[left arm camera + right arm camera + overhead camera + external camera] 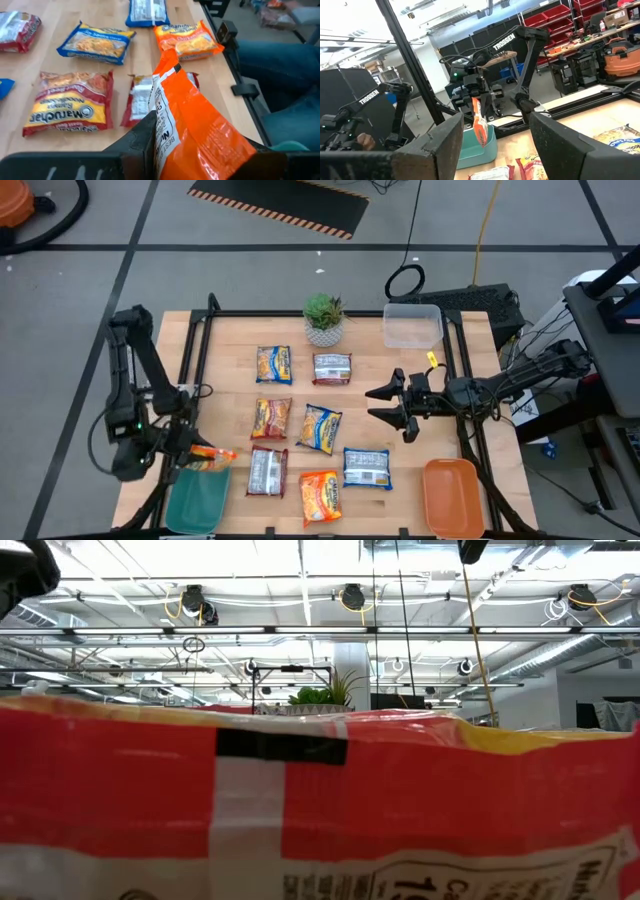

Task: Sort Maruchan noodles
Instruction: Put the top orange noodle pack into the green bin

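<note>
The orange packet's loose end point(225, 457) is still just outside the edge of the empty teal tray. My left gripper should keep moving toward the tray's opening point(198, 498) and let go there.
My left gripper point(193, 452) is shut on an orange Maruchan noodle packet point(212, 456), held up just beyond the far end of the teal tray point(197, 500) at the table's near left. The right wrist view shows the same packet point(480, 124) in front of the tray point(482, 146). Several more noodle packets lie flat on the wood, among them a yellow-and-blue one point(319, 427), a dark red one point(267, 471) and an orange one point(320, 497). My right gripper point(392, 406) hovers open over the table's right half, with nothing between its fingers. My left gripper pinches one end of the orange packet point(175, 135) between its two fingers. The fingers point(145, 142) slant downward toward the table's right. The packet sticks out beyond them and, in the right wrist view, hangs tilted below the gripper, clear of the teal tray.
An orange tray point(452, 497) sits at the near right. A potted plant point(324, 320) and a clear tub point(412, 325) stand at the far edge. Black frame rails point(196, 350) run along both sides. A packet point(320, 800) fills the low view. A person's legs point(280, 65) show beyond the near edge.
</note>
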Tool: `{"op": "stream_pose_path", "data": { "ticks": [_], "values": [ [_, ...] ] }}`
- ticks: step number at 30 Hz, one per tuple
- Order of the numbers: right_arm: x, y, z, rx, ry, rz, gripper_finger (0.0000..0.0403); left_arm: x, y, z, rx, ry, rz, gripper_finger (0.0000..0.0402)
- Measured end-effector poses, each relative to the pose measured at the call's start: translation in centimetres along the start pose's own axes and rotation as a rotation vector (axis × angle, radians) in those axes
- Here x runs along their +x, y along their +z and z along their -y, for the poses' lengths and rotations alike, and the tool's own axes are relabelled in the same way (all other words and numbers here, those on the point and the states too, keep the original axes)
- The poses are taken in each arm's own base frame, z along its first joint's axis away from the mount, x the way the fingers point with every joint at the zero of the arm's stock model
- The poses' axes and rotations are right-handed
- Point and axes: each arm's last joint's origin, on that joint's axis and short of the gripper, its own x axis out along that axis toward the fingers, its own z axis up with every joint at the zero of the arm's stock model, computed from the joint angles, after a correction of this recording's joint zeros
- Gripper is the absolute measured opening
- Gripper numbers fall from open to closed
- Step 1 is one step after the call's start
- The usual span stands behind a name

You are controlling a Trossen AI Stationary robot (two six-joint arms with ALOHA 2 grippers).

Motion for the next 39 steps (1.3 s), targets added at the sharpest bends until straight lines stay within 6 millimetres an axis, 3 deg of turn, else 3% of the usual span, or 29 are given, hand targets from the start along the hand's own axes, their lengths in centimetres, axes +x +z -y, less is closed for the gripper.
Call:
{"op": "stream_pose_path", "data": {
  "ticks": [15, 29, 39],
  "values": [
    [0.0, 0.0, -0.1, -0.001, 0.003, 0.003, 0.0224, -0.9, -4.2, 2.3, 0.084, 0.012, 0.049, 0.0116],
    [0.0, 0.2, -0.1, -0.002, 0.011, 0.022, 0.0224, 0.2, -5.7, 2.6, 0.028, 0.109, -0.021, 0.0117],
    [0.0, 0.3, -0.2, -0.021, 0.015, 0.036, 0.0224, 0.1, -5.7, 1.5, -0.042, 0.201, -0.028, 0.0205]
  ]
}}
